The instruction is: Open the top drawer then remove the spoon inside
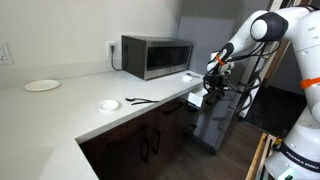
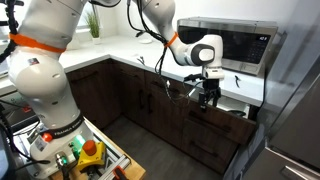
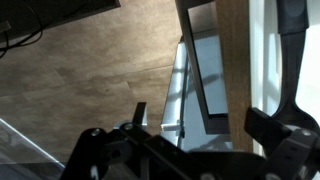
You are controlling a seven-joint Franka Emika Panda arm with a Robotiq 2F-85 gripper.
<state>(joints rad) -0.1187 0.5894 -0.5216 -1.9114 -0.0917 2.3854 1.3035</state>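
Observation:
I should hook a finger of my gripper behind the front edge [image 3: 237,62] and pull the drawer open wider before I reach for the spoon, because the top drawer [image 2: 230,102] is only partly open.
The top drawer [image 1: 194,97] stands pulled out from the dark-brown cabinet at the counter's end, below the microwave. It also shows in an exterior view [image 2: 228,101]. In the wrist view its pale inside [image 3: 205,70] lies below me over the wood floor. A thin dark line [image 3: 183,100] runs along the drawer's side; the black spoon lies inside the drawer, at the right of the wrist view. My gripper [image 1: 212,85] [image 2: 207,93] hangs just in front of and over the drawer. In the wrist view its fingers [image 3: 212,112] are spread apart with the drawer's front panel between them.
A microwave [image 1: 157,56] [image 2: 235,42] stands on the white counter. A white plate [image 1: 41,85], a small dish [image 1: 109,104] and a thin dark utensil [image 1: 138,100] lie on the counter. Dark cabinet doors [image 2: 150,95] are below. A grey appliance [image 2: 295,110] stands beside the drawer.

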